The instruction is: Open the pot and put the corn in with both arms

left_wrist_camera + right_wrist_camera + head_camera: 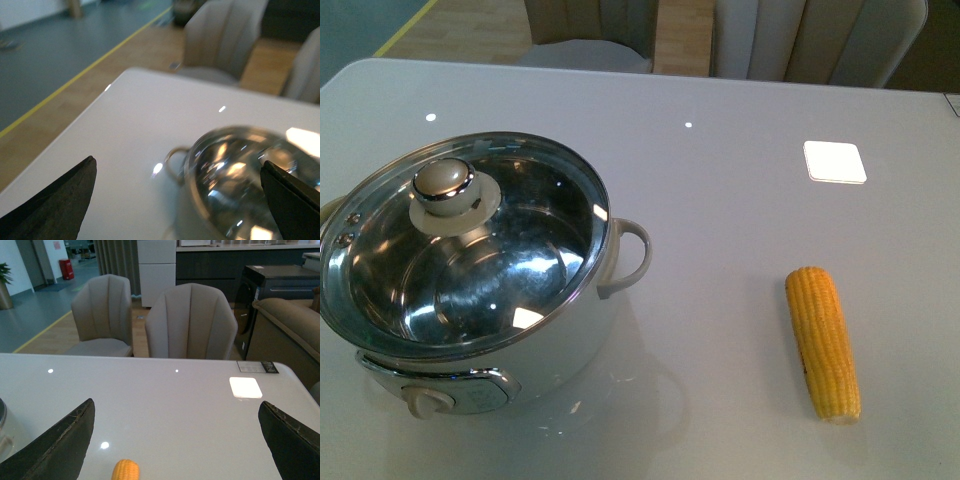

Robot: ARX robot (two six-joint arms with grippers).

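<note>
The glass lid lets only shiny steel (pixel 510 260) show through, so I expect the white pot (pixel 565 345) to be empty when I lift the lid.
The white pot (pixel 570 350) stands at the front left of the table, closed by a glass lid (pixel 520 230) with a round pale knob (pixel 444 184). One loop handle (pixel 632 255) points toward the yellow corn (pixel 822 340), which lies lengthwise at the front right. No arm shows in the front view. In the left wrist view my left gripper (pixel 177 172) is open, and the blurred pot (pixel 240 185) lies between and beyond its fingers (pixel 65 200). In the right wrist view my right gripper (pixel 177 412) hangs open over the table, the tip of the corn (pixel 125 471) just showing between its fingers.
The glossy white table (pixel 720 200) shows bright ceiling-light reflections. Two beige chairs (pixel 190 322) stand behind its far edge. Its left edge (pixel 75 135) drops to a wooden floor with a yellow line.
</note>
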